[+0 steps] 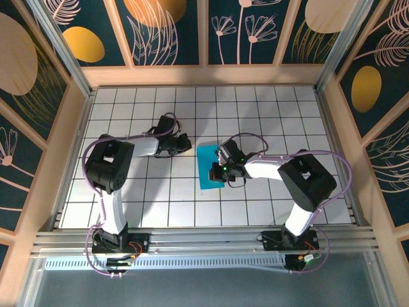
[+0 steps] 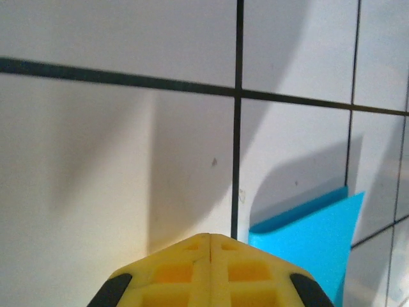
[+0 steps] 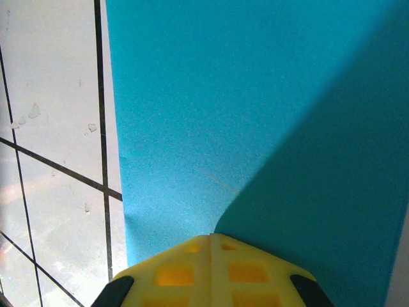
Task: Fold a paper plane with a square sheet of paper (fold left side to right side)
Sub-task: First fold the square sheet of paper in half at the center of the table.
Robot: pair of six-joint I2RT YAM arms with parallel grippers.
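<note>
The sheet's layers stand open at the far end, and my left gripper is off beside it. Next, my left gripper comes back and presses the folded edge flat.
The square sheet of paper is bright cyan-blue and lies folded over on the white grid table as a narrow rectangle about one tile wide. My right gripper rests over its right part, jaws shut, with nothing between them. In the right wrist view the paper spreads out ahead of the closed yellow tips, which sit on or just above it. My left gripper is shut and empty, a little left of the sheet's far left corner. In the left wrist view its tips are above bare tile, with the paper to their right.
Wooden walls enclose the tiled table on the left, right and back. The arm bases stand on a metal rail at the near edge. Open tiles lie around the sheet on every side.
</note>
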